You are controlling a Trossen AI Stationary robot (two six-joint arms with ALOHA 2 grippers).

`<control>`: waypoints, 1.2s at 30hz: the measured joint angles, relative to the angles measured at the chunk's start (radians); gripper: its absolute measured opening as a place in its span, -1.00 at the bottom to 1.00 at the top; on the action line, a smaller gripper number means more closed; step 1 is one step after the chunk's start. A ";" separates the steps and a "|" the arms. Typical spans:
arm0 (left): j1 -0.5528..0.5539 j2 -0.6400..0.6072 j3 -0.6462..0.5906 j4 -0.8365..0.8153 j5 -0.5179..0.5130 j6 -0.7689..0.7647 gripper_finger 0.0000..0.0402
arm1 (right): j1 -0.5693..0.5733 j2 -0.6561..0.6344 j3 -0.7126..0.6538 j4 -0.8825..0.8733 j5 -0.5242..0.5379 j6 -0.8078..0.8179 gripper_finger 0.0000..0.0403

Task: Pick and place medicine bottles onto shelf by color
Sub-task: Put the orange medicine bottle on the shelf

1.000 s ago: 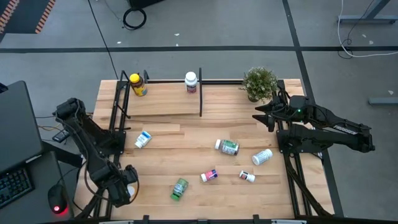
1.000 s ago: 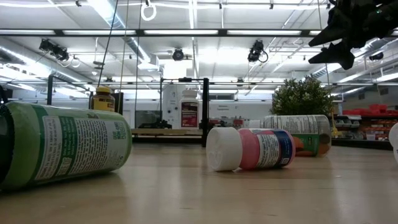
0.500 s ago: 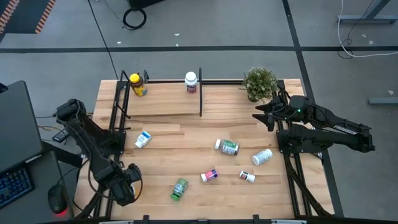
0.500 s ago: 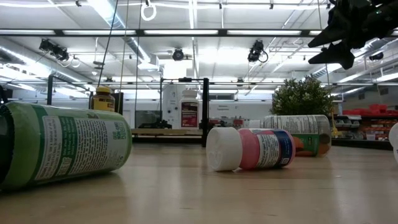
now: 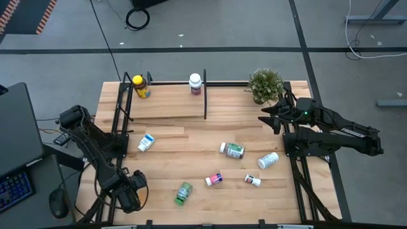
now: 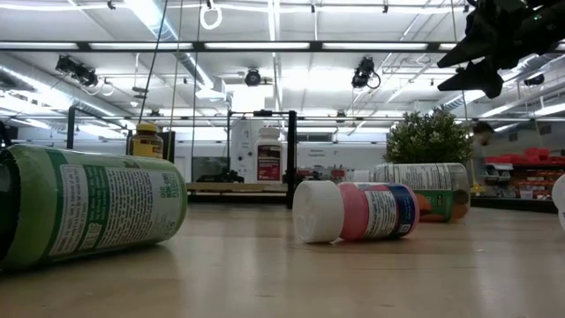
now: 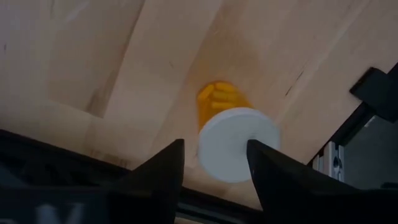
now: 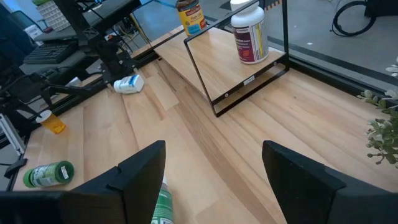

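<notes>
One finger of my left gripper overlaps the side of the orange bottle's white cap [image 7: 259, 129], so I should open wider and turn to center the cap [image 7: 227, 150] before closing.
My left gripper [image 5: 131, 191] is open at the table's near left corner. In the left wrist view its fingers stand on either side of the white cap of a small orange bottle [image 7: 237, 144] without touching it; that bottle [image 8: 51, 123] also shows in the right wrist view. My right gripper [image 5: 270, 118] is open and hovers high beside the potted plant. On the shelf [image 5: 172, 103] stand an amber yellow-capped bottle [image 5: 141, 87] and a white red-labelled bottle [image 5: 195, 84]. Several bottles lie on their sides on the table: blue-labelled [image 5: 146, 142], green-labelled [image 5: 232, 150], white [image 5: 268, 160], pink [image 5: 214, 180], small white [image 5: 253, 180], green [image 5: 184, 193].
A potted plant [image 5: 265, 84] stands at the far right, beside the shelf's right end. Black upright posts [image 5: 205, 95] stand at the shelf's ends. A laptop [image 5: 16, 137] sits off the table's left side. Bare planks lie between the shelf and the scattered bottles.
My left gripper has moved toward the table's near edge and slightly to the right, ending over the orange bottle. The bottles have kept their places.
</notes>
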 joint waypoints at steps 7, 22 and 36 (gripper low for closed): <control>0.017 -0.004 -0.003 -0.001 0.022 -0.002 -0.12 | 0.000 0.000 0.000 0.000 0.000 -0.004 0.36; 0.032 -0.056 0.069 -0.045 0.101 -0.012 -0.09 | 0.000 0.000 0.000 0.000 0.000 -0.005 0.36; 0.030 -0.054 0.068 -0.042 0.019 -0.100 0.37 | 0.000 0.000 0.000 -0.011 -0.019 0.001 0.36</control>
